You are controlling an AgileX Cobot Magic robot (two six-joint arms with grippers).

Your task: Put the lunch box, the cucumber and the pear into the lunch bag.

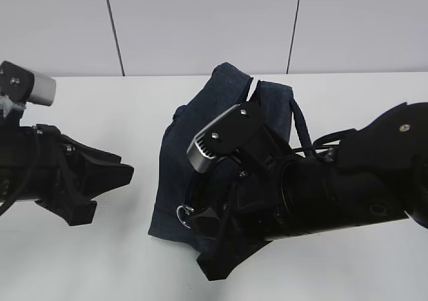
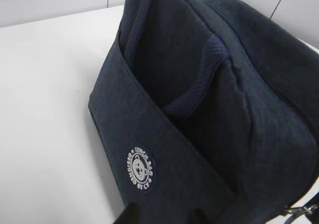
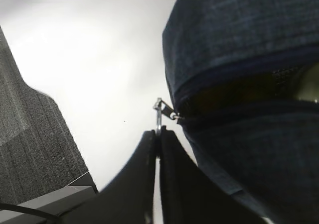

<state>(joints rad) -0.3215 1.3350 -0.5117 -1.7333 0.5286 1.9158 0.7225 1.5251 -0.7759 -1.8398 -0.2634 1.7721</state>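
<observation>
My left gripper should, since the lunch bag's near end is loose beside the ring pull (image 1: 182, 215), keep that end (image 1: 164, 221) still before my right gripper pulls the zipper closed.
The dark navy lunch bag (image 1: 200, 124) lies on the white table, with a round white logo (image 2: 141, 169) on its side. Its zipper gapes partly open (image 3: 239, 97). A bit of pale green shows in the dark gap, and I cannot tell what it is. My right gripper (image 3: 158, 133) is shut on the metal ring pull (image 3: 158, 115) at the bag's near end (image 1: 184, 214). Left of the bag and apart from it, my left gripper (image 1: 110, 190) stands with its fingers spread and nothing between them. Lunch box, cucumber and pear are hidden.
One of the bag's flat fabric handles (image 1: 299, 124) loops over its far right side. The table's edge and the grey floor (image 3: 30, 134) show to the left in the right wrist view. A pale panelled wall (image 1: 200, 27) stands behind the table.
</observation>
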